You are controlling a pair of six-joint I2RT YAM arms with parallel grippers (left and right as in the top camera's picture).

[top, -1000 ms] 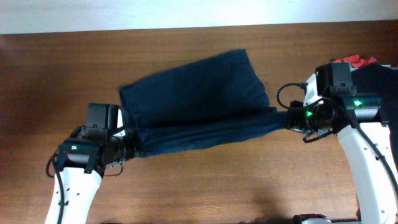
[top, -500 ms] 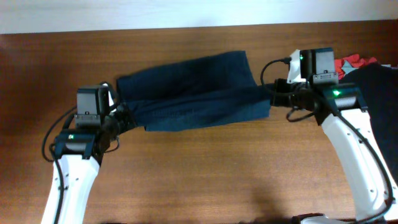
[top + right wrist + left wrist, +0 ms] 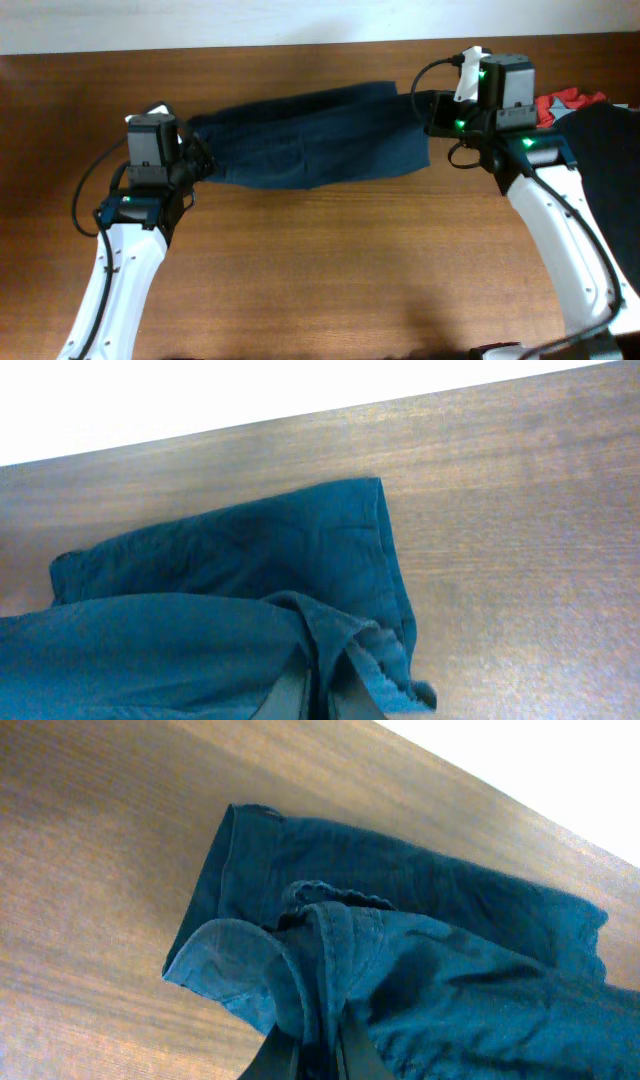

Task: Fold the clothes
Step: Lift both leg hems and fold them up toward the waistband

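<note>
The shorts' upper layer (image 3: 325, 150) is stretched straight along the lower layer, so my right gripper should go on toward the lower layer's far edge (image 3: 380, 87) and let go there.
The dark navy shorts (image 3: 310, 140) lie stretched across the far middle of the wooden table, folded lengthwise. My left gripper (image 3: 196, 160) is shut on the shorts' left end; the left wrist view shows the cloth (image 3: 400, 940) bunched between the fingers (image 3: 318, 1055). My right gripper (image 3: 428, 115) is shut on the shorts' right end; the right wrist view shows a frayed edge of the cloth (image 3: 300, 580) pinched between the fingers (image 3: 320, 700).
A black garment (image 3: 610, 150) lies at the right edge of the table, with a red garment (image 3: 565, 99) behind it. The table's far edge (image 3: 300, 45) meets a white wall just beyond the shorts.
Both grippers have carried the near edge of the shorts away toward the far edge, laying it over the rest; the shorts now look narrower and lie farther back.
</note>
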